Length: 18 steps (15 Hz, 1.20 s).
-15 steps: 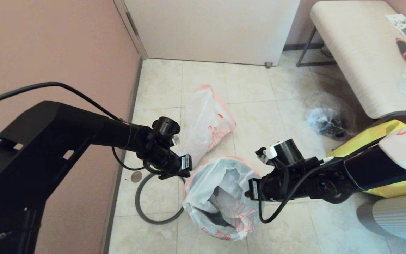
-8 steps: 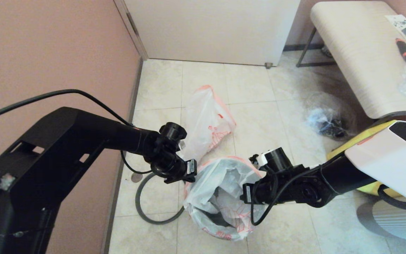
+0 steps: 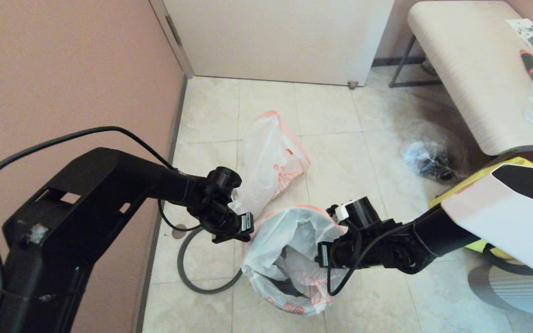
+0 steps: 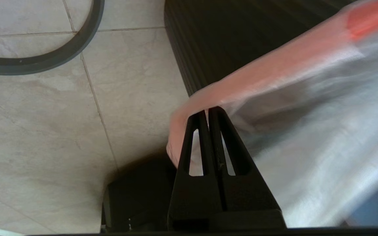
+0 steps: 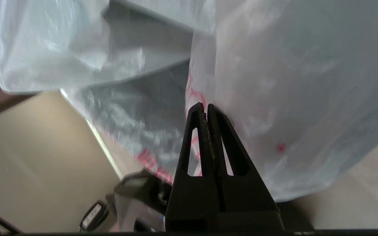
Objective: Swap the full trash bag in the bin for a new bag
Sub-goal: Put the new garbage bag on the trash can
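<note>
My left gripper should leave the pink rim while my right gripper pushes the folds (image 3: 295, 267) down, because the bag's plastic bunches in folds (image 3: 277, 251) inside the bin.
The new trash bag (image 3: 289, 259), translucent white with a pink-orange rim and red print, sits in the bin (image 4: 241, 39), whose black side shows in the left wrist view. My left gripper (image 4: 207, 111) is shut on the bag's pink rim at its left edge (image 3: 247, 225). My right gripper (image 5: 205, 106) is shut on the bag's plastic at its right edge (image 3: 321, 254). The old bag (image 3: 269, 159), thin white with a red drawing, lies on the tiles just behind the bin.
The bin's grey ring (image 3: 201, 277) lies on the floor left of it, near the pink wall. A clear bag with dark lumps (image 3: 426, 159) lies to the right, by a yellow tote (image 3: 479, 180) and a bench (image 3: 474, 69).
The right gripper has moved left and a little lower along the bag's right edge. The left gripper shifted slightly lower at the left rim. Both stayed shut.
</note>
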Tool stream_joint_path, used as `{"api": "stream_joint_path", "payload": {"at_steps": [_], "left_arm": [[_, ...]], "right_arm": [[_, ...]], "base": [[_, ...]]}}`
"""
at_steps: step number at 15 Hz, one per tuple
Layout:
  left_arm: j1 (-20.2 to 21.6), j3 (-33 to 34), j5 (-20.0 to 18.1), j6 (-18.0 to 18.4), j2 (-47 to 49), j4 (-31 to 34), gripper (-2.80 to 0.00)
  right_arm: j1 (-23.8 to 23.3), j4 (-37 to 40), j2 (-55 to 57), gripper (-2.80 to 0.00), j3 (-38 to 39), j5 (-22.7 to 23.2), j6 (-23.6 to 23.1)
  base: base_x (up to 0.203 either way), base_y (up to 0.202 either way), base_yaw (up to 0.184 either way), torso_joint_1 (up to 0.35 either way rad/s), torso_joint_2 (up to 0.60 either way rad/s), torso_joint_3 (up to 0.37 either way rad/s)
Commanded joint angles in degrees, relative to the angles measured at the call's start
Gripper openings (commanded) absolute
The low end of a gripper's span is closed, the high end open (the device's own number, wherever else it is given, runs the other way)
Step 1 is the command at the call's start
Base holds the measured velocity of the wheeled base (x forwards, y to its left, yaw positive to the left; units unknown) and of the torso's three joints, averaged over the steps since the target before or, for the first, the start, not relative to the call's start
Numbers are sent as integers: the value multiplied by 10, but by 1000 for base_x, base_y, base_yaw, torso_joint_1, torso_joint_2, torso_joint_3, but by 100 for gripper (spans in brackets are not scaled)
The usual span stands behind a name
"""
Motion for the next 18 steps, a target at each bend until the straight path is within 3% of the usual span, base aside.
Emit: {"api": "stream_joint_path", "payload": {"at_steps": [1, 6, 11, 14, 18], "left_arm": [[0, -8, 1, -1, 26, 1, -280], [-6, -31, 15, 0, 63, 3, -280], [-1, -36, 14, -3, 58, 3, -280], [15, -35, 4, -6, -26, 29, -280], [34, -37, 0, -18, -157, 56, -280]], "right_arm": [[1, -28, -11, -280, -3, -7, -2], [6, -19, 17, -280, -103, -58, -43], [32, 134, 115, -280, -306, -117, -83], [47, 234, 180, -280, -360, -177, -112], [58, 245, 247, -280, -418, -207, -130]], "base": [[0, 0, 0, 0, 0, 0], [0, 0, 0, 0, 0, 0], [0, 0, 0, 0, 0, 0], [0, 0, 0, 0, 0, 0], [0, 0, 0, 0, 0, 0]]}}
